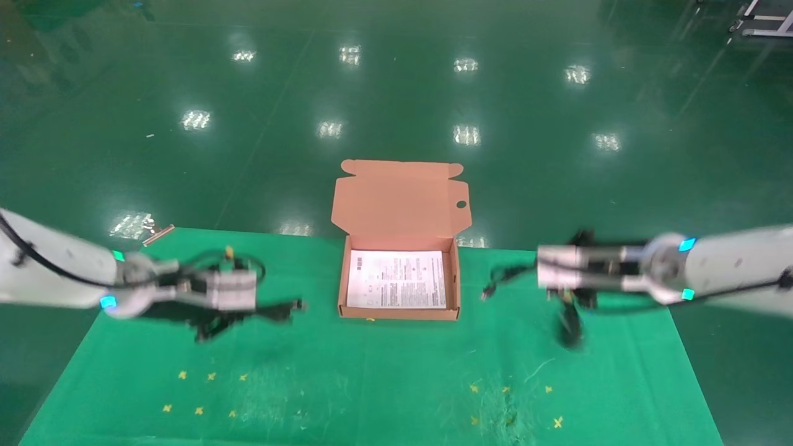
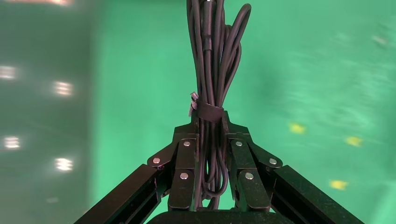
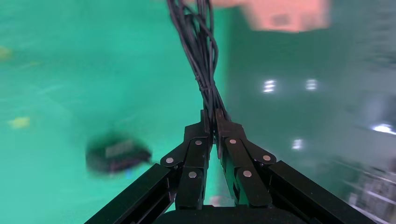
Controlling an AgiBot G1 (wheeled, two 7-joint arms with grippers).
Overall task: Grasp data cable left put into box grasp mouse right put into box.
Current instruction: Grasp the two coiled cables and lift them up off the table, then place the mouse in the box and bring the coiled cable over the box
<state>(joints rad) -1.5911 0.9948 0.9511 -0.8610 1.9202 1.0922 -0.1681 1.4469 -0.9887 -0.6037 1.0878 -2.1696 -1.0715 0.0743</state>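
Note:
The data cable and the dangling mouse (image 1: 570, 327) are on either side of the same box (image 1: 398, 279), so the robot's left gripper should stay aside and wait while the right gripper lowers the mouse in first.
The box (image 1: 399, 313) sits open at the table's middle back, its lid upright and a white leaflet (image 1: 396, 279) lining it. Left of the box, my left gripper (image 1: 265, 306) is shut on the data cable (image 2: 211, 65), a strapped black hank that sticks out past the fingertips (image 2: 226, 122) toward the box. Right of the box, my right gripper (image 1: 533, 271) is shut on the mouse's bundled cord (image 3: 201, 56), with the plug end (image 1: 487, 293) trailing boxward. The mouse (image 1: 570, 328) hangs blurred below that gripper, and the right wrist view shows the mouse (image 3: 116, 156) beside the fingers. The box (image 3: 285, 14) shows far ahead there.
A green cloth (image 1: 372, 371) covers the table and carries small yellow marks (image 1: 198, 410) near the front on both sides. A small tan object (image 1: 158, 234) lies at the cloth's far left corner. Shiny green floor lies beyond the table.

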